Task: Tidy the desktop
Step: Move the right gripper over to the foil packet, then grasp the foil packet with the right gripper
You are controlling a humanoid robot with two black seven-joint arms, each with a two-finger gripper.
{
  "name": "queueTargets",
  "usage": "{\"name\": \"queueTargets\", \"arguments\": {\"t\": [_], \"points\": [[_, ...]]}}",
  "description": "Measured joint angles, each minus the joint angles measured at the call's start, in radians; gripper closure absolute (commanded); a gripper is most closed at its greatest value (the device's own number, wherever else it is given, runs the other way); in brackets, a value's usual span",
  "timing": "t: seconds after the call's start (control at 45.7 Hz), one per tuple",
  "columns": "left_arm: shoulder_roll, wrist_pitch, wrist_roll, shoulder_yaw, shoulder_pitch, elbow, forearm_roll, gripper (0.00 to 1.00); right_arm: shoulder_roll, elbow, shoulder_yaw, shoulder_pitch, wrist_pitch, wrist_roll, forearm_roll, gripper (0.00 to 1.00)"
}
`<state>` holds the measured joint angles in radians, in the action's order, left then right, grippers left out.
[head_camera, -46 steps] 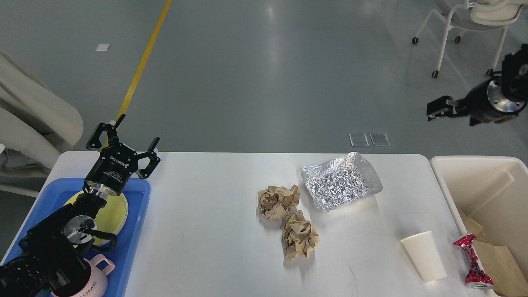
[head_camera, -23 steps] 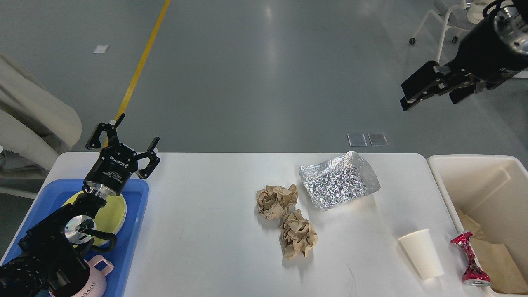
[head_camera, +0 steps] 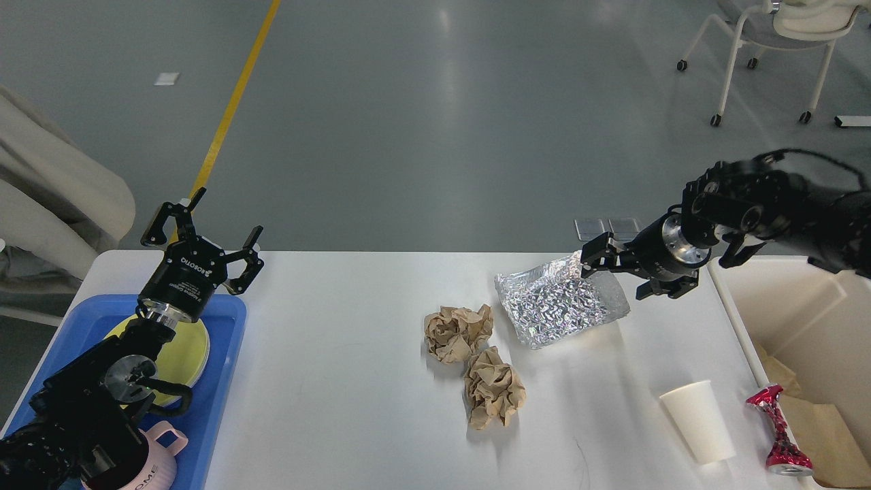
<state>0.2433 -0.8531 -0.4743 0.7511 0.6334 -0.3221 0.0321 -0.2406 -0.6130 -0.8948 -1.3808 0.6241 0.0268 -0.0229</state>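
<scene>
The silver foil bag [head_camera: 563, 301] is spread out wide and has crinkles across its side [head_camera: 540, 310], so I expect it to stay broad when I pick it up by its edge.
The white desktop [head_camera: 354, 381] holds a crumpled silver foil bag [head_camera: 554, 309], two crumpled brown paper balls [head_camera: 458, 331] [head_camera: 494, 386], a white paper cup [head_camera: 697, 420] on its side and a crushed red can [head_camera: 779, 439] at the right edge. My right gripper [head_camera: 602, 269] is open and low over the foil bag's far right corner; whether it touches the bag I cannot tell. My left gripper [head_camera: 204, 221] is open and empty, raised over the far edge of the blue tray [head_camera: 221, 381].
The blue tray at the left holds a yellow plate [head_camera: 184, 350] and a pink mug [head_camera: 153, 463]. A cream-white bin [head_camera: 789, 306] with brown paper inside stands at the table's right end. A wheeled chair [head_camera: 769, 41] stands far back right.
My right arm has swung from high at the far right down and left to the foil bag's far right corner. The left arm and the table's objects have not moved.
</scene>
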Motion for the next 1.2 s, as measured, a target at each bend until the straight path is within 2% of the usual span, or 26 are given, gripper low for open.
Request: {"name": "queueTargets", "arguments": {"t": [0.131, 0.219, 0.35, 0.503, 0.547, 0.613, 0.635, 0.679, 0.722, 0.766, 1.204], "points": [[-0.001, 0.000, -0.001, -0.001, 0.000, 0.000, -0.001, 0.00, 0.027, 0.095, 0.152, 0.149, -0.077, 0.106, 0.037, 0.00], [-0.001, 0.000, -0.001, -0.001, 0.000, 0.000, -0.001, 0.00, 0.044, 0.111, 0.219, 0.205, -0.150, 0.158, 0.038, 0.00], [-0.001, 0.000, -0.001, -0.001, 0.000, 0.000, -0.001, 0.00, 0.068, 0.122, 0.253, 0.255, -0.244, 0.184, 0.038, 0.00], [-0.001, 0.000, -0.001, -0.001, 0.000, 0.000, -0.001, 0.00, 0.092, 0.124, 0.284, 0.300, -0.337, 0.181, 0.039, 0.04], [-0.001, 0.000, -0.001, -0.001, 0.000, 0.000, -0.001, 0.00, 0.096, 0.124, 0.298, 0.309, -0.361, 0.179, 0.040, 0.14], [-0.001, 0.000, -0.001, -0.001, 0.000, 0.000, -0.001, 0.00, 0.101, 0.124, 0.318, 0.319, -0.394, 0.175, 0.040, 0.43], [-0.001, 0.000, -0.001, -0.001, 0.000, 0.000, -0.001, 0.00, 0.102, 0.124, 0.323, 0.322, -0.405, 0.174, 0.040, 0.56], [-0.001, 0.000, -0.001, -0.001, 0.000, 0.000, -0.001, 0.00, 0.103, 0.123, 0.328, 0.327, -0.422, 0.172, 0.036, 0.65], [-0.001, 0.000, -0.001, -0.001, 0.000, 0.000, -0.001, 0.00, 0.104, 0.123, 0.329, 0.329, -0.427, 0.171, 0.034, 0.86], [-0.001, 0.000, -0.001, -0.001, 0.000, 0.000, -0.001, 0.00, 0.103, 0.122, 0.329, 0.330, -0.430, 0.169, 0.033, 0.99], [-0.001, 0.001, -0.001, -0.001, 0.000, 0.000, -0.001, 0.00, 0.104, 0.119, 0.330, 0.349, -0.436, 0.150, 0.031, 1.00]]}}
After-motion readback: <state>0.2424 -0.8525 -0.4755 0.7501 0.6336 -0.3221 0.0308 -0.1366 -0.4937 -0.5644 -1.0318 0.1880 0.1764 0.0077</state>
